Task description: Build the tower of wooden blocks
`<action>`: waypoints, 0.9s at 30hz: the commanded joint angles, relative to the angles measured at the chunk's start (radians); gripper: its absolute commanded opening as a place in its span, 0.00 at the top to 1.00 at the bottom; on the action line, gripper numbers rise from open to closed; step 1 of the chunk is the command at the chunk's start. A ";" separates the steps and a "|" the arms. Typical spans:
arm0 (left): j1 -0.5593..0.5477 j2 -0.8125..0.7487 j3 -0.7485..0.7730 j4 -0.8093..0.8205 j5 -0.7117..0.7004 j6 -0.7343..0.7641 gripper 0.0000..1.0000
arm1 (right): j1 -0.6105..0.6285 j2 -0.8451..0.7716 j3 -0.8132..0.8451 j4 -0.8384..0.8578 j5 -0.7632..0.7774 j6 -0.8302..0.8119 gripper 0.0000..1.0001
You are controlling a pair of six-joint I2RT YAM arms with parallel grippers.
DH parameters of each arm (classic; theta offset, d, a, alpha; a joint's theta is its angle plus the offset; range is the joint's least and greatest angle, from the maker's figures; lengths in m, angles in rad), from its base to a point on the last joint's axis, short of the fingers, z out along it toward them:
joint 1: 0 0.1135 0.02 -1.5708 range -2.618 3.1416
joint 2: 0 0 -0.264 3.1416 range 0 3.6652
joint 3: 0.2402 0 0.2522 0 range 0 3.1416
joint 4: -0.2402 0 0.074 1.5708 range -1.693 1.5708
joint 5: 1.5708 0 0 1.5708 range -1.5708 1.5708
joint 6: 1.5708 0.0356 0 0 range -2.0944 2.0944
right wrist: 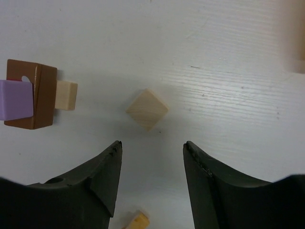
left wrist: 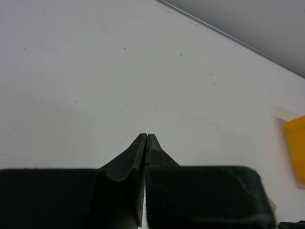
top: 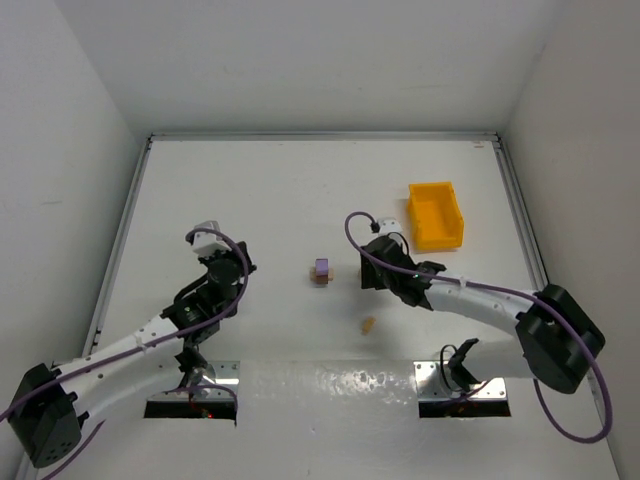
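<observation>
The loose tan cube point(right wrist: 147, 110) sits cornerwise to the right gripper's fingers, so the robot should turn its right gripper to line up with the cube's flat sides point(right wrist: 158, 100) before closing it.
The small stack point(top: 320, 272) stands mid-table: a purple cube point(right wrist: 16, 99) against a dark brown block point(right wrist: 42, 95), with a pale tan piece point(right wrist: 66, 95) behind it. A loose pale tan cube point(right wrist: 147, 109) lies turned like a diamond, just ahead of my right gripper point(right wrist: 152, 145), which is open and empty above the table. In the top view the right gripper point(top: 367, 274) sits just right of the stack. Another tan block point(top: 368, 324) lies nearer the arms and also shows in the right wrist view point(right wrist: 137, 222). My left gripper point(left wrist: 146, 136) is shut and empty, left of the stack point(top: 235, 268).
A yellow plastic bin point(top: 436, 214) stands at the back right, and its edge shows in the left wrist view point(left wrist: 295, 148). White walls enclose the table on the left, far and right sides.
</observation>
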 commanded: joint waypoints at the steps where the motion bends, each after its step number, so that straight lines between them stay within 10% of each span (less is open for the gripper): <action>1: -0.010 0.019 0.026 0.034 -0.014 0.021 1.00 | -0.012 0.066 0.039 0.114 -0.057 -0.023 0.47; 27: -0.010 -0.001 0.022 0.028 -0.025 0.021 1.00 | -0.178 0.189 0.208 -0.033 -0.540 -0.725 0.46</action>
